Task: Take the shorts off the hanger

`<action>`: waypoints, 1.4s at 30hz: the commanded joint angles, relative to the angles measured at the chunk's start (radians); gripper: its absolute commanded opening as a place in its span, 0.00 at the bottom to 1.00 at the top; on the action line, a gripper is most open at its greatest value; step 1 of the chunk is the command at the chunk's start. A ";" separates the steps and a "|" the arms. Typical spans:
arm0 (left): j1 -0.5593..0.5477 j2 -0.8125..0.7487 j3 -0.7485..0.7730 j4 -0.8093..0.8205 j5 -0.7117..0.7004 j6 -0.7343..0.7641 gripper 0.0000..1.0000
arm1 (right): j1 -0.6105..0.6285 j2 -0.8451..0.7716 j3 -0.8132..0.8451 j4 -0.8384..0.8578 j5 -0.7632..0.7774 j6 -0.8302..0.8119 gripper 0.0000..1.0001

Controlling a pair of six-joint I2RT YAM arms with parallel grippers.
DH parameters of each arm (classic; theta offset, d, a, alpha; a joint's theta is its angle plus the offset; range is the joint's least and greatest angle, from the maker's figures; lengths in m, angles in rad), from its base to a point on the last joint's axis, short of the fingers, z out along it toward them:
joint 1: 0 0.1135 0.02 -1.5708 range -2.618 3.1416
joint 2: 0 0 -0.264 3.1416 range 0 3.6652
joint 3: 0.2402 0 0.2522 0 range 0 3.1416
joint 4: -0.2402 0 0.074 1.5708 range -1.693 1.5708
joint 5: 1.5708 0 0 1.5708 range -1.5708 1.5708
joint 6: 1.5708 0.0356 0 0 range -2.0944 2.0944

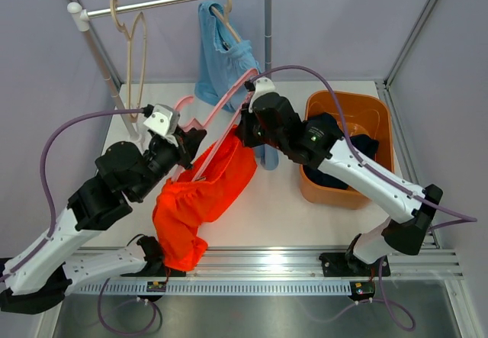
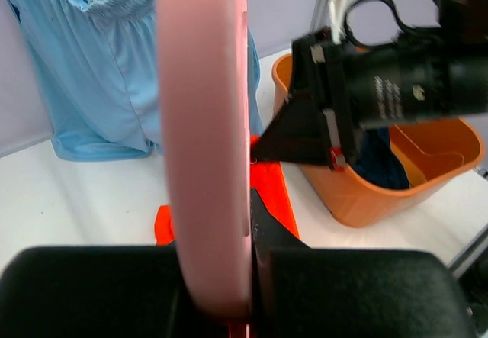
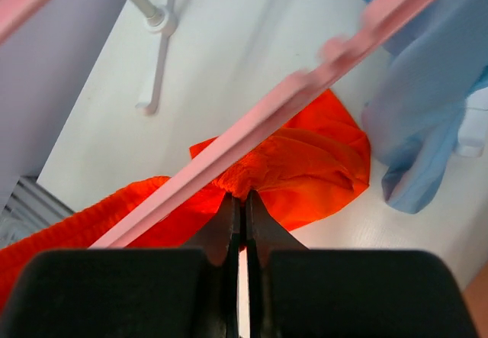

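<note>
The pink hanger's near end [image 1: 197, 177] is inside the orange shorts. My left gripper should pull the hanger back while my right gripper pulls the shorts [image 1: 227, 181] away.
The bright orange shorts [image 1: 200, 191] hang from a pink hanger [image 1: 221, 109] held low over the table, their lower part hanging free in the air. My left gripper [image 1: 189, 141] is shut on the pink hanger [image 2: 204, 140]. My right gripper [image 1: 242, 130] is shut on the waistband of the orange shorts [image 3: 293, 166] just under the hanger bar [image 3: 274, 113]. The light blue shorts [image 1: 223, 56] hang on a beige hanger on the rail, and also show in the left wrist view [image 2: 99, 63]. The dark navy shorts [image 1: 335, 151] lie in the orange tub.
An orange tub [image 1: 364, 109] stands at the right. A clothes rail [image 1: 171, 1] on white posts spans the back, with an empty beige hanger [image 1: 136, 56] at its left. A rail foot [image 3: 156, 56] stands on the table. A metal track [image 1: 267, 265] runs along the near edge.
</note>
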 commanded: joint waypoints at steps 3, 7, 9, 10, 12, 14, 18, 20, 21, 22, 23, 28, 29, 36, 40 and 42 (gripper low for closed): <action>-0.006 0.032 -0.014 0.307 -0.119 0.001 0.00 | 0.089 -0.076 0.051 0.016 0.048 -0.031 0.00; -0.004 0.056 -0.001 0.395 -0.160 0.011 0.00 | 0.110 -0.080 0.062 0.007 0.066 -0.044 0.00; -0.004 0.091 0.044 0.364 -0.207 0.028 0.00 | 0.110 -0.080 0.074 -0.010 0.093 -0.059 0.00; -0.004 0.105 0.099 0.320 -0.251 0.034 0.00 | 0.110 -0.083 0.091 -0.027 0.120 -0.065 0.00; -0.004 0.142 0.150 0.269 -0.288 0.057 0.00 | 0.110 -0.093 0.120 -0.041 0.151 -0.091 0.00; -0.004 0.153 0.194 0.216 -0.330 0.076 0.00 | 0.110 -0.106 0.177 -0.059 0.197 -0.134 0.00; -0.004 0.137 0.202 0.159 -0.347 0.077 0.00 | 0.109 -0.120 0.350 -0.093 0.350 -0.260 0.00; -0.004 0.124 0.206 0.117 -0.347 0.071 0.00 | 0.109 -0.131 0.480 -0.090 0.468 -0.361 0.00; -0.004 0.119 0.208 0.104 -0.348 0.071 0.00 | 0.109 -0.140 0.516 -0.078 0.500 -0.398 0.00; -0.003 0.114 0.210 0.076 -0.350 0.070 0.00 | 0.109 -0.164 0.566 -0.028 0.549 -0.478 0.00; -0.004 0.107 0.211 0.064 -0.351 0.067 0.00 | 0.110 -0.183 0.583 0.009 0.571 -0.516 0.00; -0.004 0.078 0.208 0.012 -0.341 0.054 0.00 | 0.110 -0.318 0.510 0.431 0.678 -0.817 0.00; -0.004 0.075 0.207 0.005 -0.339 0.051 0.00 | 0.110 -0.353 0.487 0.497 0.685 -0.856 0.00; -0.004 0.067 0.196 -0.024 -0.330 0.042 0.00 | 0.109 -0.383 0.393 0.818 0.712 -1.106 0.00; -0.004 0.067 0.194 -0.028 -0.322 0.042 0.00 | 0.104 -0.338 0.378 0.884 0.740 -1.189 0.00; -0.004 0.067 0.190 -0.028 -0.321 0.042 0.00 | 0.096 -0.335 0.358 0.852 0.729 -1.151 0.00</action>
